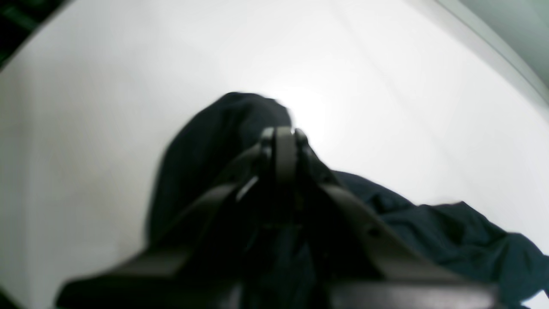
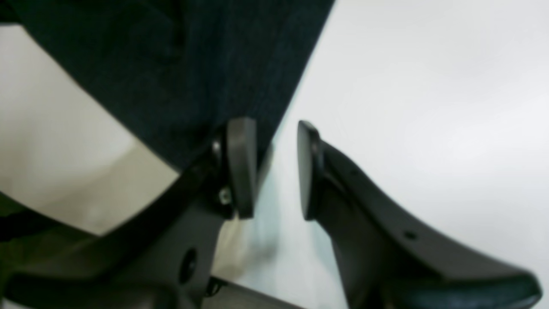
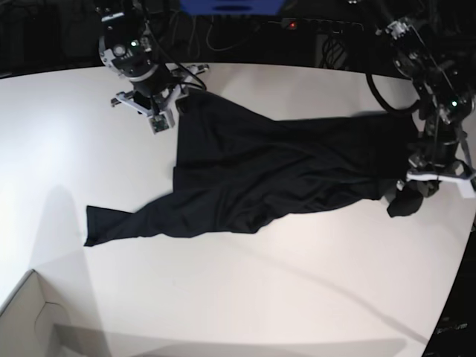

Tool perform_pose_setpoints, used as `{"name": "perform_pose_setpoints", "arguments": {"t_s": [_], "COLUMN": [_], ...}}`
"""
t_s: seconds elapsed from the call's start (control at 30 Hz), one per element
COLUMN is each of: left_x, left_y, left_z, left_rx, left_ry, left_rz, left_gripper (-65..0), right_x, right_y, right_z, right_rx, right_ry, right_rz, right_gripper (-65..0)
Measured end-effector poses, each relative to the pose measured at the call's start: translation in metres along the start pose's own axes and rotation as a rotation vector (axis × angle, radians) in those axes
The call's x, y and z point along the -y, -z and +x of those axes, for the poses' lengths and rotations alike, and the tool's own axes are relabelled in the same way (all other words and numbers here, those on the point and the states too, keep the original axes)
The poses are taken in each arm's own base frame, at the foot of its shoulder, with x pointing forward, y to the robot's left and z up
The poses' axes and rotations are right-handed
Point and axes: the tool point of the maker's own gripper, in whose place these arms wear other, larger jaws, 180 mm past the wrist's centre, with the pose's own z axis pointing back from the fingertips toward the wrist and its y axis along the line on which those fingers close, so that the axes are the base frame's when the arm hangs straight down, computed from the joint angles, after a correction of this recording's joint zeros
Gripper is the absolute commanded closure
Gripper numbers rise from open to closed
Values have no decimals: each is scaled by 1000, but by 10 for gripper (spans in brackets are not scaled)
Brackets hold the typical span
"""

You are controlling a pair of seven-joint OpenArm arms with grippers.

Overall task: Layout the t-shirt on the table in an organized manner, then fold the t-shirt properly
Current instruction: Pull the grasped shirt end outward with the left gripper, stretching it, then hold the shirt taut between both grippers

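My left gripper's fingers hold the t-shirt's bunched end with clear white table beyond, so I should keep pulling toward the table's edge and let go there.
The black t-shirt lies spread and wrinkled across the white table, with one long end trailing toward the front left. At the shirt's right end, my left gripper is shut on the t-shirt. In the left wrist view its fingertips are pressed together with bunched cloth around them. At the shirt's far left corner my right gripper stands open. The right wrist view shows a gap between its pads with bare table behind it, and the cloth edge lies against the left pad.
A pale cardboard box corner sits at the front left. Dark equipment and cables line the far side behind the table. The table's curved edge runs close by the left arm.
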Motion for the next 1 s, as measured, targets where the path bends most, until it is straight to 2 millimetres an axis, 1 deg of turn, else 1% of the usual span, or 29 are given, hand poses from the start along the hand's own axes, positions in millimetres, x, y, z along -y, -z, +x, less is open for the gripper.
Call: {"name": "perform_pose_setpoints", "arguments": {"t_s": [0.1,0.17,0.23,0.27,0.33,0.4,0.47,0.53,0.63,0.7,0.87,0.93,1.0], "left_x": [-30,-59,-85,-99,-124,-145,-166,-181,-189,-189,-193,-194,-186], "left_y": [-15,-28,-36,-38,-37,-35,-34,-32,-30,-29,-35,-36,-34], "left_z": [1,7,15,14,3,-6,-10,-15,-28,-36,-41,-43,-39], "left_rx": [18,33,63,62,25,-7,-16,-29,-57,-86,-93,-98,-94], "left_ry": [-85,-133,-171,-193,-239,-290,-332,-363,-407,-419,-413,-401,-345], "left_rz": [34,74,108,133,169,192,220,244,253,254,266,265,211], "left_gripper": [-4,-4,-4,-4,-4,-4,-4,-4,-4,-4,-12,-37,-99], "right_x": [0,0,0,-1,-2,-2,-2,-2,-2,-2,-2,-3,-3], "right_y": [1,1,1,1,1,1,1,1,1,1,1,1,0], "right_z": [1,2,2,2,2,2,2,2,3,3,3,4,4], "right_rx": [3,4,5,6,6,6,6,5,6,6,7,9,10], "right_ry": [-1,-2,-2,-3,-4,-4,-4,-4,-4,-3,-3,-1,-1], "right_rz": [1,0,0,2,5,5,5,5,5,5,5,6,6], "right_gripper": [-173,-173,-173,-173,-173,-173,-173,-173,-173,-173,-173,-173,-173]}}
